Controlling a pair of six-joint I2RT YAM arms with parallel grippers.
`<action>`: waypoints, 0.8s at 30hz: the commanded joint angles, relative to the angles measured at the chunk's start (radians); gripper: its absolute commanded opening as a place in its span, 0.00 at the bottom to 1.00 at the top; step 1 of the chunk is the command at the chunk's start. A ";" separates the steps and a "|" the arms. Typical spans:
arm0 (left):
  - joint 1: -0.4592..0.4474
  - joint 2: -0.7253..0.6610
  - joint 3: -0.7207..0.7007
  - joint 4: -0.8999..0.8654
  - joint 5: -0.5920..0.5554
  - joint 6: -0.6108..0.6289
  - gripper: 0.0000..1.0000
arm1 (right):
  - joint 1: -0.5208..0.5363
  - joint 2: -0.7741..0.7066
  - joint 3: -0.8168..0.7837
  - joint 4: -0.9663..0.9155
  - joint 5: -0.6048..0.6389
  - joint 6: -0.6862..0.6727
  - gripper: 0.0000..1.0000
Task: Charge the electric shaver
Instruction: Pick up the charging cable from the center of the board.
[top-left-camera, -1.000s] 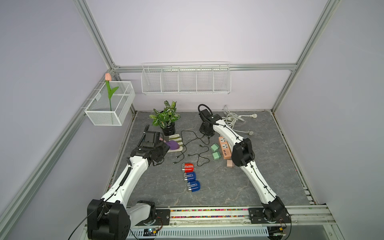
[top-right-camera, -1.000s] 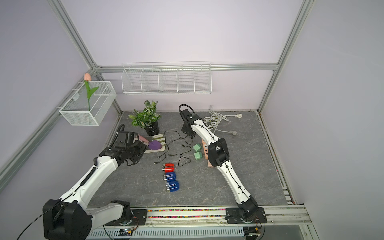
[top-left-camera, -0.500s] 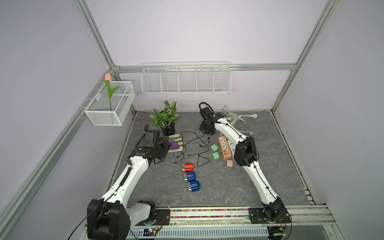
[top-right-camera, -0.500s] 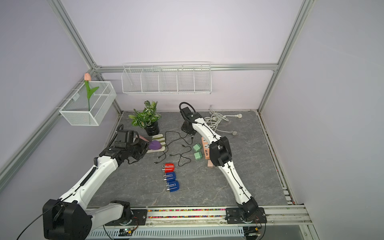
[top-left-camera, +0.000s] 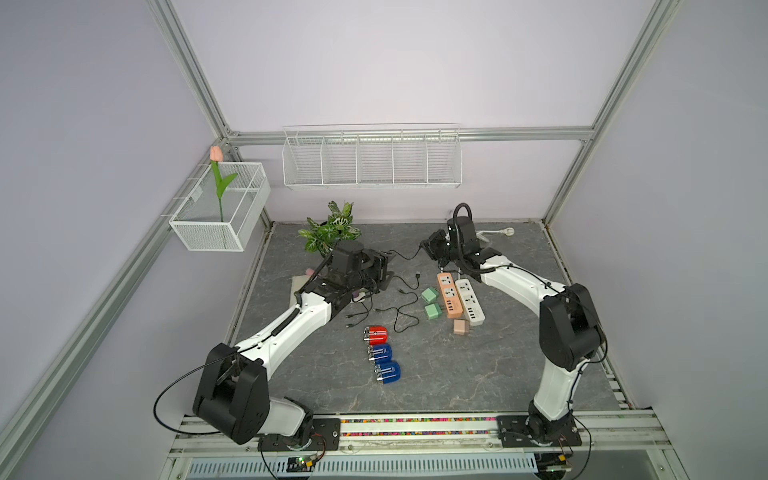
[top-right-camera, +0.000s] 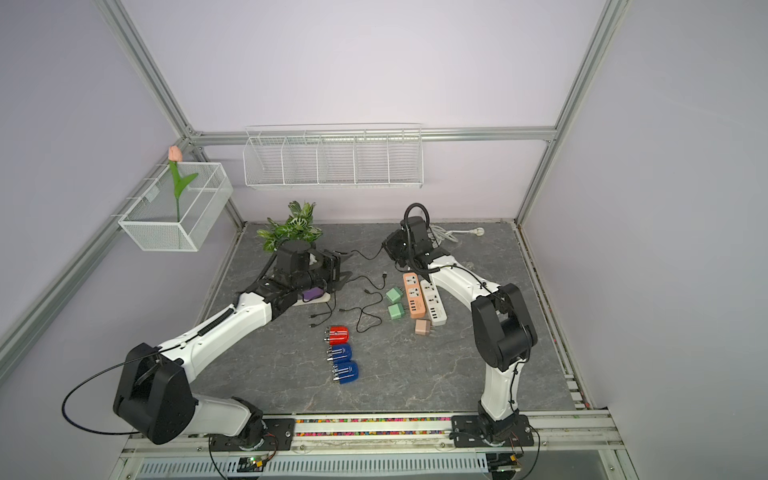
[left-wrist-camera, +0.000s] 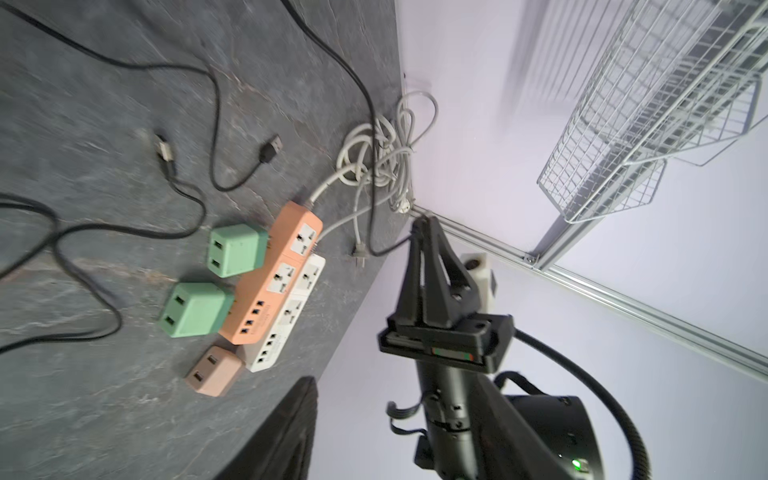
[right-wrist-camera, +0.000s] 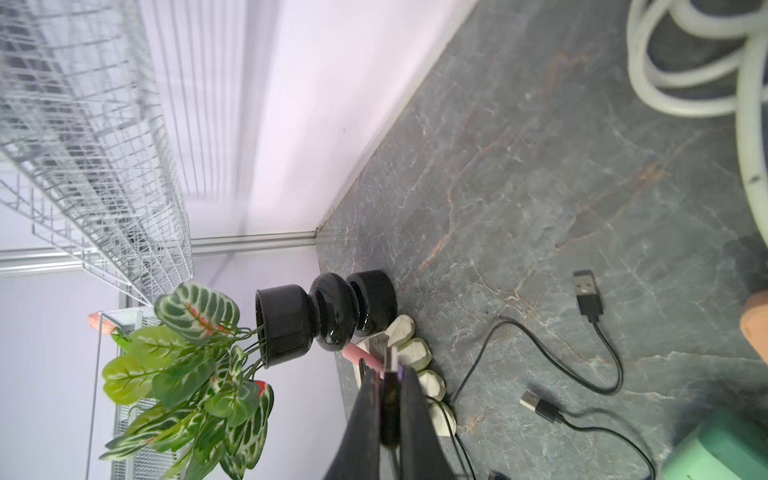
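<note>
My right gripper is holding the black cable's USB plug (left-wrist-camera: 409, 237) beside the power strips, so it should pass the plug to my open left gripper (top-left-camera: 387, 266) and come free.
Three small electric shavers lie in a row mid-table in both top views: a red shaver (top-left-camera: 376, 333) (top-right-camera: 337, 334) and two blue ones (top-left-camera: 381, 352) (top-left-camera: 388, 371). My right gripper (top-left-camera: 427, 246) (right-wrist-camera: 386, 374) hovers near the back of the table, shut on the USB plug (right-wrist-camera: 390, 358) of a black cable (top-left-camera: 401, 257) that trails left. My left gripper (top-left-camera: 384, 271) (top-right-camera: 343, 266) faces it from the left, open, with nothing between its fingers. In the left wrist view both left fingers (left-wrist-camera: 291, 432) show, and the shut right gripper (left-wrist-camera: 422, 226) is opposite.
An orange power strip (top-left-camera: 450, 296) and a white one (top-left-camera: 469, 301) lie right of centre, with two green adapters (top-left-camera: 429, 296) and a pink adapter (top-left-camera: 460, 327). Loose black cables (top-left-camera: 399, 309) sprawl mid-table. A potted plant (top-left-camera: 332, 230), a purple object (top-right-camera: 311, 294) and coiled white cord (left-wrist-camera: 382, 158) sit behind.
My left gripper has swung right towards the right gripper and its jaws have widened. The right gripper has closed fully on the plug and risen well up.
</note>
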 joint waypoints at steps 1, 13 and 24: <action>-0.040 0.054 0.033 0.131 0.004 -0.123 0.61 | -0.001 -0.065 -0.077 0.159 -0.062 0.142 0.07; -0.103 0.193 0.108 0.163 -0.025 -0.131 0.62 | -0.026 -0.149 -0.165 0.165 -0.115 0.273 0.07; -0.109 0.251 0.108 0.278 -0.075 -0.120 0.53 | -0.029 -0.190 -0.193 0.119 -0.162 0.320 0.07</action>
